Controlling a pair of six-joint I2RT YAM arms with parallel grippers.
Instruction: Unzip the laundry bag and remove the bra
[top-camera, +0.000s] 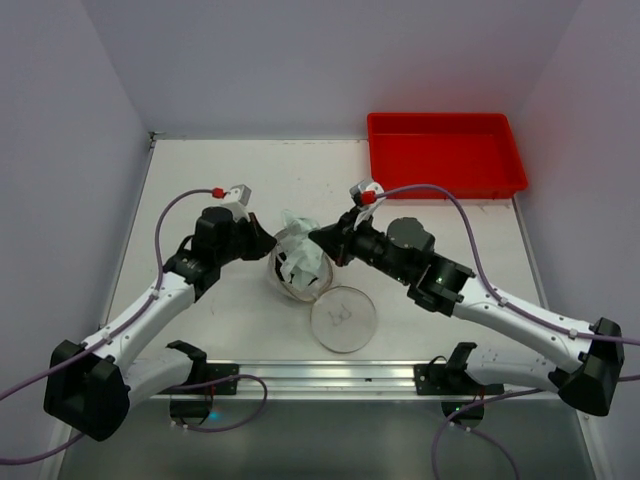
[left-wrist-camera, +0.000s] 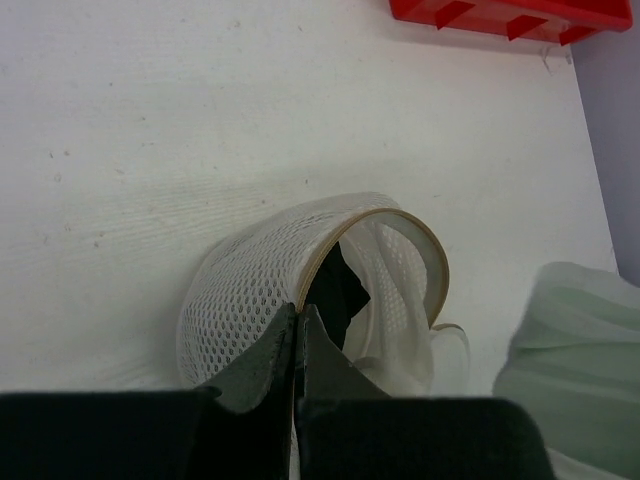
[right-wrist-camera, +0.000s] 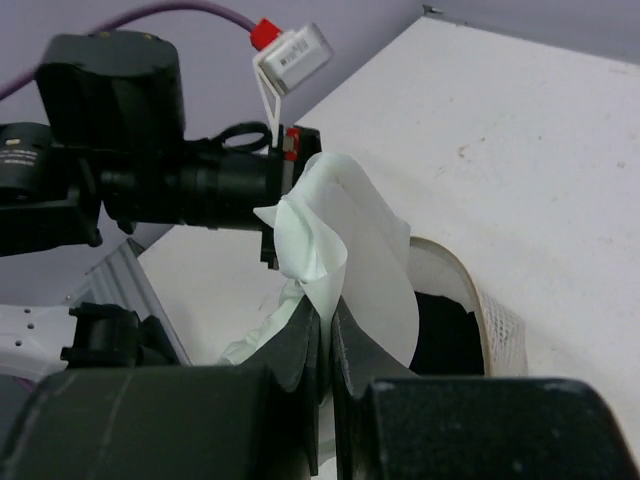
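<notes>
The pale green bra (top-camera: 300, 252) is clear above the bag's opening, so my right gripper should go on carrying it until it hangs over the red tray (top-camera: 402, 165), and then let it go.
The white mesh laundry bag (top-camera: 290, 282) stands open in mid-table, its round face with the black drawing (top-camera: 342, 318) lying flat beside it. My left gripper (top-camera: 268, 246) is shut on the bag's tan-edged rim (left-wrist-camera: 310, 275), its tips (left-wrist-camera: 298, 312) pinched on the mesh edge. My right gripper (top-camera: 318, 240) is shut on the pale green bra (top-camera: 300, 248), which stands lifted above the bag's mouth. In the right wrist view the bra (right-wrist-camera: 350, 240) rises from the closed tips (right-wrist-camera: 328, 310), with the bag's rim (right-wrist-camera: 480, 300) to the right. A dark shape (left-wrist-camera: 340, 290) shows inside the bag.
A red plastic tray (top-camera: 445, 152) sits at the far right of the table, also at the top of the left wrist view (left-wrist-camera: 500, 15). The left arm's wrist (right-wrist-camera: 150, 180) is close behind the bra. Purple walls enclose the table on three sides.
</notes>
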